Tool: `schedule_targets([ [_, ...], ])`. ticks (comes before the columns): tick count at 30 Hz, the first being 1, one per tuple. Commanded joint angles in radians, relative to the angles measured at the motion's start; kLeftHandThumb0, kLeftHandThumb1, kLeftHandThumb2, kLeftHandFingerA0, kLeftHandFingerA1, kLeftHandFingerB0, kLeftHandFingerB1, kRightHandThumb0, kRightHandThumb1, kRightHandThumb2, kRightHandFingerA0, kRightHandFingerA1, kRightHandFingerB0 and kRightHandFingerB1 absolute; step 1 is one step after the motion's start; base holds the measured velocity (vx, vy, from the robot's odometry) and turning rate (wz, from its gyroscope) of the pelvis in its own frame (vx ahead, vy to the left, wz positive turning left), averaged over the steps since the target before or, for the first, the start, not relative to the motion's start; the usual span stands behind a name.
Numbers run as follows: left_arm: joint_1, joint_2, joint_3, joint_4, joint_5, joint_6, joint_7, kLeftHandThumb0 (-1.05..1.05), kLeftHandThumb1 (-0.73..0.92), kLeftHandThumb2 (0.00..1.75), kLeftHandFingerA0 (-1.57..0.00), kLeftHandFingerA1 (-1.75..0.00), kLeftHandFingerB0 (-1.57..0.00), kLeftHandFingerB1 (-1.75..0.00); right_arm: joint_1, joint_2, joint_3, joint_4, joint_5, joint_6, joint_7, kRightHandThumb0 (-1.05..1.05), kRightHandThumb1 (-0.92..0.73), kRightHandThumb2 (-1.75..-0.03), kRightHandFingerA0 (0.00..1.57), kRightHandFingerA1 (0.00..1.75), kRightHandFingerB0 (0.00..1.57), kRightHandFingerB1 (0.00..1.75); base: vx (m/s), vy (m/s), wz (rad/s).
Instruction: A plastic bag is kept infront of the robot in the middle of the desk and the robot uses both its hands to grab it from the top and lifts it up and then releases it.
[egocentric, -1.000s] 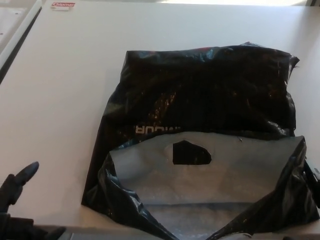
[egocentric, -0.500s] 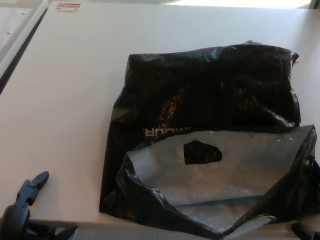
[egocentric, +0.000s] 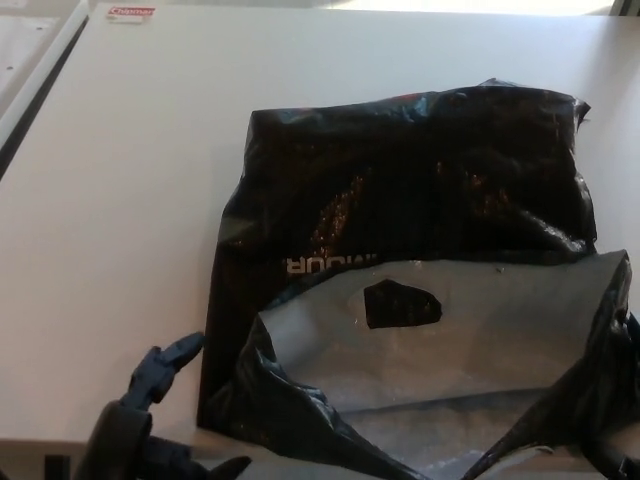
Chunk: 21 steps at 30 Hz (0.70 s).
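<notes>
The bag's limp opening (egocentric: 445, 345) is sagging open towards me, so I expect the bag's far end (egocentric: 415, 108) to swing down and hang below the opening when I lift it.
A black plastic bag (egocentric: 420, 190) lies flat in the middle of the white desk (egocentric: 120, 200). Its mouth faces me and gapes open, showing the silver-grey lining (egocentric: 450, 340) and a cut-out handle hole (egocentric: 402, 304). White lettering (egocentric: 325, 265) runs across the black outside. My left hand (egocentric: 140, 420) rises at the bottom left, just left of the bag's near corner and apart from it. Its fingers are spread and hold nothing. My right hand partly shows at the bottom right, by the bag.
A red and white label (egocentric: 130, 12) sits at the desk's far left corner. Along the left edge a dark gap (egocentric: 35, 95) separates this desk from another white surface (egocentric: 25, 40). The desk's near edge runs along the bottom of the picture.
My left hand has come up and to the right, closer to the bag's near left corner. The view shifted slightly; the bag itself lies as before.
</notes>
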Motion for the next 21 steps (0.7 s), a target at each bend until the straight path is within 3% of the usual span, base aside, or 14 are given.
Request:
schedule_targets([
  [1,0.054,-0.008,-0.061,-0.116,0.017,0.087,-0.025,-0.5,0.35,0.65,-0.2,-0.5,-0.09,-0.39,0.04,0.008,0.016,0.049,0.014,0.081,0.066,-0.9,-0.48,-0.83,0.2,0.54,0.0,0.0,0.0,0.0,0.0],
  [5,0.079,-0.022,-0.119,-0.185,0.007,0.108,-0.042,-0.49,0.34,0.65,-0.21,-0.48,-0.11,-0.39,0.034,0.013,0.02,0.065,0.017,0.061,0.048,-0.9,-0.46,-0.82,0.22,0.55,0.0,0.0,0.0,0.0,0.0],
  [9,0.02,-0.039,-0.13,-0.112,0.007,0.119,-0.035,-0.44,0.35,0.62,-0.19,-0.48,-0.12,-0.37,0.036,0.016,0.022,0.052,0.027,0.072,0.065,-0.89,-0.47,-0.83,0.19,0.54,0.0,0.0,0.0,0.0,0.0],
  [10,-0.008,-0.043,-0.128,-0.074,0.02,0.127,-0.023,-0.47,0.35,0.64,-0.24,-0.49,-0.16,-0.37,0.036,0.019,0.021,0.054,0.032,0.063,0.061,-0.81,-0.54,-0.57,0.27,0.49,0.0,0.02,0.0,0.0,0.0],
  [12,-0.038,-0.047,-0.126,-0.034,0.038,0.138,-0.008,-0.47,0.35,0.64,-0.24,-0.49,-0.16,-0.37,0.035,0.022,0.019,0.057,0.037,0.055,0.055,-0.81,-0.54,-0.57,0.27,0.49,0.0,0.02,0.0,0.0,0.0],
  [13,-0.09,-0.046,-0.113,0.041,0.052,0.132,0.011,-0.44,0.43,0.53,-0.36,-0.46,-0.28,-0.33,0.022,0.035,0.019,0.069,0.044,0.039,0.048,-0.8,-0.52,-0.57,0.32,0.5,0.0,0.28,0.0,0.0,0.0],
  [14,-0.148,-0.046,-0.109,0.124,0.069,0.16,0.03,-0.54,0.46,0.55,-0.52,-0.55,-0.57,-0.4,0.018,0.047,0.014,0.074,0.06,0.002,0.04,-0.62,-0.45,-0.54,0.61,0.58,0.57,0.48,0.0,0.0,0.0],
  [15,-0.212,-0.047,-0.105,0.216,0.09,0.197,0.052,-0.54,0.46,0.55,-0.52,-0.55,-0.57,-0.4,0.015,0.061,0.007,0.079,0.078,-0.043,0.031,-0.62,-0.45,-0.54,0.61,0.58,0.57,0.48,0.0,0.0,0.0],
  [16,-0.315,-0.085,-0.066,0.405,0.058,0.194,0.104,-0.39,0.51,0.52,-0.52,-1.53,-0.82,-0.68,0.023,0.099,-0.017,0.073,0.161,-0.102,0.077,-0.48,-0.48,-0.56,0.78,1.13,0.8,0.95,0.0,0.0,0.0],
  [17,-0.396,-0.109,-0.012,0.566,-0.004,0.168,0.117,-0.4,0.45,0.78,-1.1,-1.41,-0.94,-1.22,0.043,0.132,-0.026,0.047,0.218,-0.145,0.112,-0.54,-0.45,-0.75,0.94,1.32,0.86,1.11,0.0,0.0,0.0],
  [18,-0.43,-0.113,0.017,0.636,-0.034,0.158,0.123,-0.37,0.47,0.83,-1.22,-1.45,-1.1,-1.31,0.062,0.145,-0.021,0.021,0.228,-0.162,0.114,-0.46,-0.55,-0.6,0.88,1.48,0.79,1.27,-0.02,-0.008,0.09],
  [19,-0.452,-0.115,0.034,0.678,-0.047,0.157,0.134,-0.37,0.47,0.83,-1.22,-1.45,-1.1,-1.31,0.078,0.152,-0.016,0.001,0.228,-0.171,0.11,-0.46,-0.55,-0.6,0.88,1.48,0.79,1.27,-0.06,-0.018,0.12],
  [20,-0.516,-0.097,0.052,0.77,-0.047,0.16,0.167,-0.35,0.5,0.85,-1.27,-1.47,-1.13,-1.34,0.112,0.168,0.002,-0.068,0.244,-0.163,0.126,-0.52,-0.47,-0.86,1.07,1.32,0.77,1.09,-0.1,-0.015,0.25],
  [21,-0.576,-0.085,0.077,0.85,-0.058,0.168,0.2,-0.34,0.49,0.85,-1.24,-1.45,-1.14,-1.33,0.141,0.185,0.016,-0.127,0.278,-0.165,0.151,-0.52,-0.47,-0.86,1.08,1.33,0.76,1.08,-0.14,-0.033,0.27],
])
